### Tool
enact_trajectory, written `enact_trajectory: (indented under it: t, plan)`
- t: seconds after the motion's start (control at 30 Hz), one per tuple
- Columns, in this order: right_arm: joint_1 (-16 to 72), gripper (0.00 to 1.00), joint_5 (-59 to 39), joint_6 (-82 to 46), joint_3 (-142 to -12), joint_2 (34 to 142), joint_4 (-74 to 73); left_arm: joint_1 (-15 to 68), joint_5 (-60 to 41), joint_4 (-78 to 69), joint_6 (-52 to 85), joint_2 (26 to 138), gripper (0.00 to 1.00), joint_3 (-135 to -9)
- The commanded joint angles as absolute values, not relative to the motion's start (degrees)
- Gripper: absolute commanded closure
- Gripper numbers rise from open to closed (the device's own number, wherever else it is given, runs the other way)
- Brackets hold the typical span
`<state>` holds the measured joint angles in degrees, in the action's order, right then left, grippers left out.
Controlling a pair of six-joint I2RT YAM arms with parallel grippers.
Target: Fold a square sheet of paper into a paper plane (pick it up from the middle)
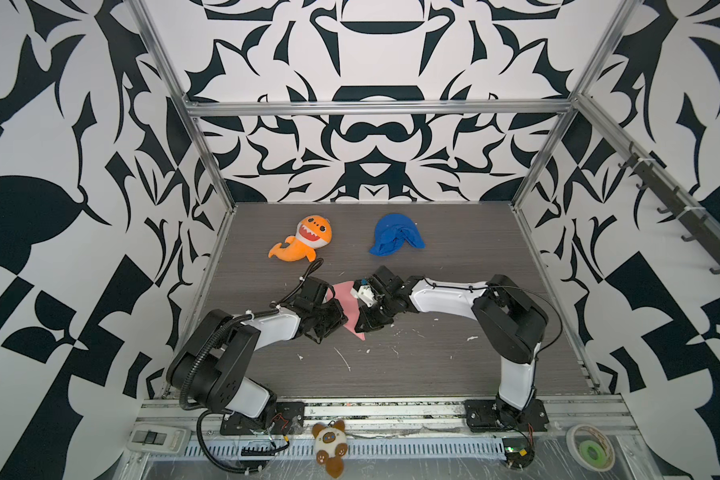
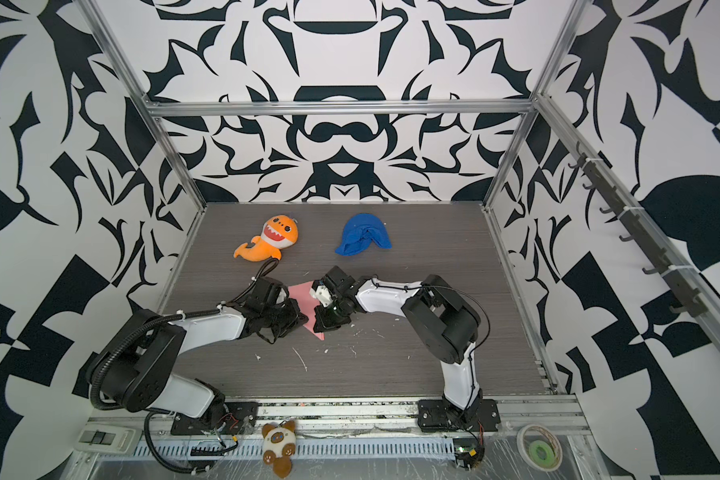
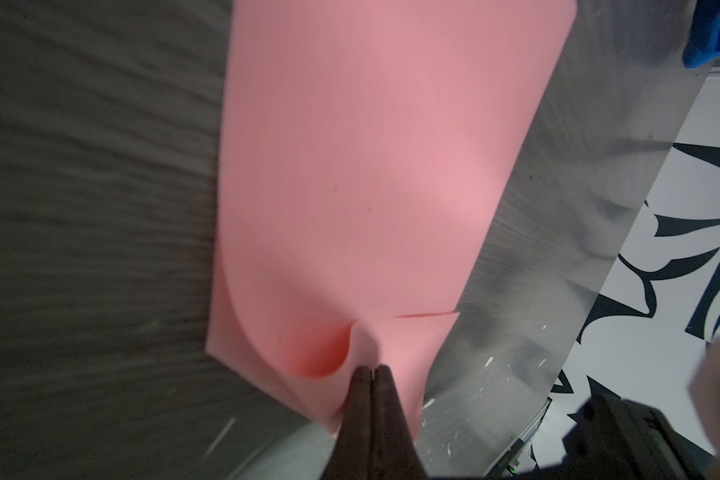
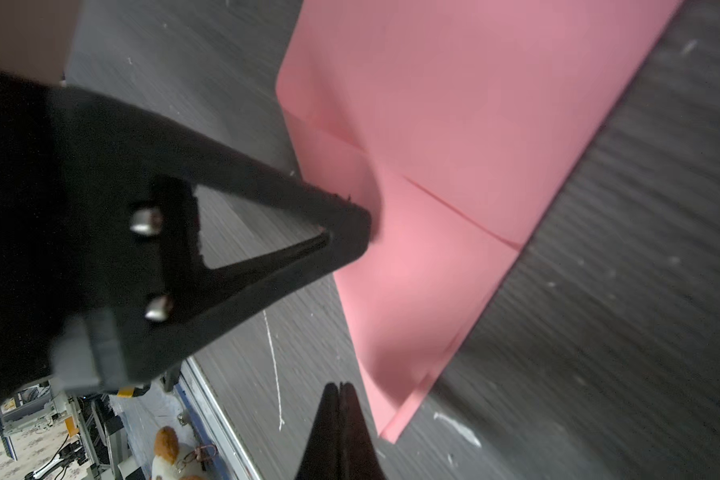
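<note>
Next, I back my left gripper off and press the flap down flat with it while my right gripper pins the paper's pointed end (image 4: 390, 422), because the paper's flap curls up (image 3: 318, 358) at my left gripper's fingers.
The square sheet of paper (image 1: 341, 291) (image 2: 302, 291) is pink and lies on the dark table between both arms, folded into a long narrow shape with a pointed near end (image 4: 391, 436). A straight slit-like edge crosses it (image 4: 454, 208). My left gripper (image 3: 373, 370) (image 1: 344, 318) is shut, its tips pressed against the paper where a flap curls up (image 3: 321, 353). Both left fingertips (image 4: 350, 224) touch the sheet's folded near end. My right gripper (image 4: 341, 386) (image 1: 364, 328) is shut and empty, just beside the pointed end.
An orange shark plush (image 1: 304, 241) and a blue cloth lump (image 1: 395, 235) lie toward the back of the table. White scraps (image 1: 344, 359) dot the front area. A small brown plush (image 1: 329, 446) and a tape roll (image 1: 591, 453) sit on the front rail.
</note>
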<state>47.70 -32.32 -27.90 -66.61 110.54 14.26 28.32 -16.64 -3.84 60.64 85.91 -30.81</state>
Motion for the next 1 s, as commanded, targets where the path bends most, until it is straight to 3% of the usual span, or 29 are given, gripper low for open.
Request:
enact_trajectory:
  t: [0.0,0.5,0.97]
  plan:
    - [47.89,0.95,-31.79,-28.36,-68.71,110.86,14.98,27.99,-9.70,3.74,60.56,88.66,0.99,-29.46]
    - [47.52,0.97,-28.92,-28.90,-69.40,114.67,20.76,29.36,-12.98,4.31,50.37,77.79,0.86,-30.61]
    - [47.46,0.98,-28.35,-31.29,-69.52,116.15,22.50,35.66,-10.24,4.41,48.10,85.50,0.93,-33.98]
